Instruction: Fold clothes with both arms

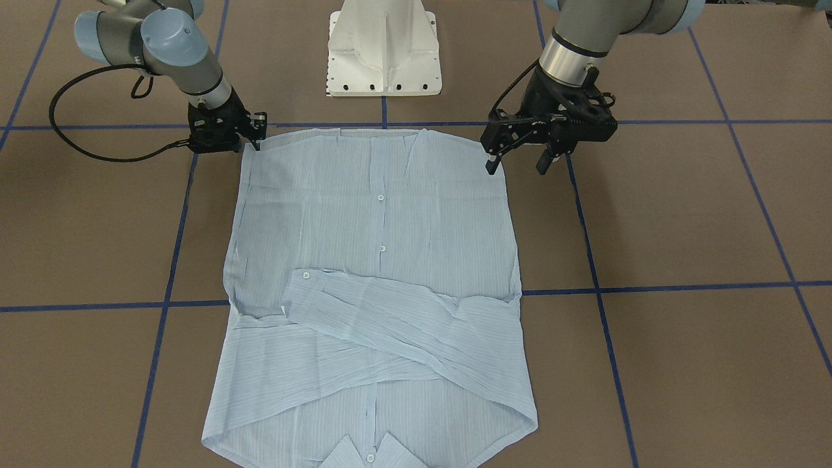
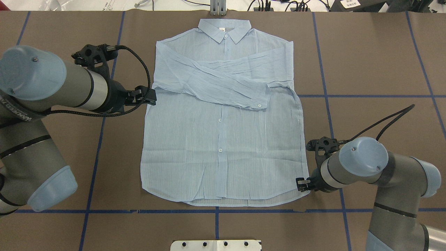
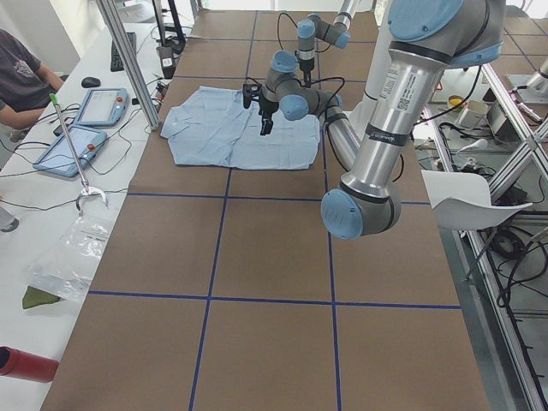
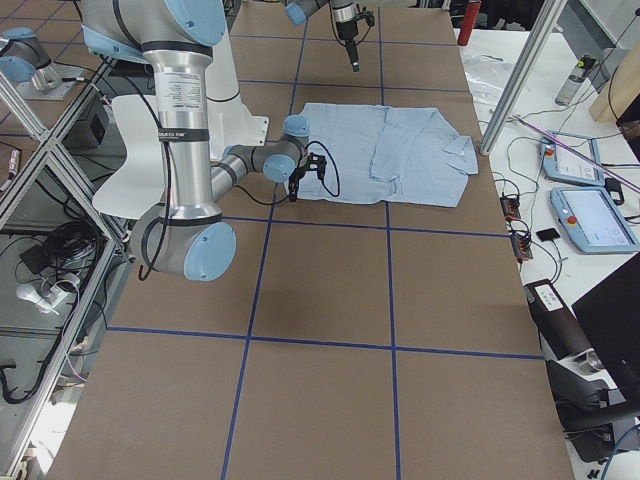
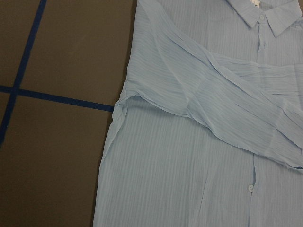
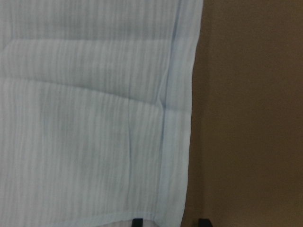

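My grippers will make the shirt's front edge [image 1: 400,142] part and flop over when they lift the hem corners, because the button [image 1: 381,197] nearest the hem is well short of it.
The pale blue striped shirt [image 1: 377,214] [image 2: 223,146] lies flat and buttoned on the brown table, collar [image 2: 224,29] at the far side, both sleeves crossed over the chest. My left gripper [image 1: 518,161] [image 2: 152,97] hangs open well above the shirt's left side edge, holding nothing. The left wrist view shows the shirt [image 5: 189,165] and bare table from above. My right gripper [image 1: 257,135] [image 2: 300,184] sits low at the hem's right corner, open. In the right wrist view its fingertips [image 6: 137,221] straddle the shirt's side edge [image 6: 182,142].
The white pedestal base [image 1: 383,52] stands behind the hem. Blue tape lines [image 2: 366,96] cross the brown table. A side table with tablets [image 3: 98,107] and a seated person [image 3: 21,77] runs along the brown table's long side, beyond the collar.
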You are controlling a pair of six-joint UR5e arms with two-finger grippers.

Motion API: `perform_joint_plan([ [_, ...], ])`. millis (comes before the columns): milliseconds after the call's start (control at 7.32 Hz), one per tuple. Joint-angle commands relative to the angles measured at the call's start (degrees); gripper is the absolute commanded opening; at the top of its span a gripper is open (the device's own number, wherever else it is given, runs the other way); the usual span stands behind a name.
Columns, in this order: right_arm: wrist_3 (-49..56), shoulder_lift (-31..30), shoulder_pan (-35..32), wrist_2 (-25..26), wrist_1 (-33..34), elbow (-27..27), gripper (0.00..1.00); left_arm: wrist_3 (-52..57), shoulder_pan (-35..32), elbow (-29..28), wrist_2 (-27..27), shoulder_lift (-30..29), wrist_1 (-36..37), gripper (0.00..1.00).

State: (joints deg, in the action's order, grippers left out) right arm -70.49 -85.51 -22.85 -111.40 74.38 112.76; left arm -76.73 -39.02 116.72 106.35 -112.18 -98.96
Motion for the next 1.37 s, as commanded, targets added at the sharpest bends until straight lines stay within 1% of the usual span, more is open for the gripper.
perform_joint_plan([
  [0,0.0,-0.01,0.0,-0.13,0.33,-0.09,0.5,0.0,0.0,0.0,0.0,0.12,0.0,0.99],
  [546,0.0,0.08,0.09,-0.13,0.41,-0.53,0.5,0.0,0.0,0.0,-0.09,0.12,0.0,0.99],
  [683,-0.08,0.08,0.09,-0.13,0.24,-0.7,0.46,0.0,0.0,-0.09,-0.09,0.21,0.0,0.99],
  [819,-0.17,0.08,0.09,-0.74,0.15,-0.7,0.33,0.0,0.0,0.0,-0.09,0.3,0.0,0.99],
  [1092,-0.26,0.17,0.09,-1.1,0.24,-0.62,0.02,0.0,0.0,-0.09,-0.09,0.38,0.0,0.99],
  [1229,-0.61,0.95,0.09,-1.54,0.5,-0.62,0.0,0.09,0.0,-0.26,-0.09,0.39,0.0,0.99],
])
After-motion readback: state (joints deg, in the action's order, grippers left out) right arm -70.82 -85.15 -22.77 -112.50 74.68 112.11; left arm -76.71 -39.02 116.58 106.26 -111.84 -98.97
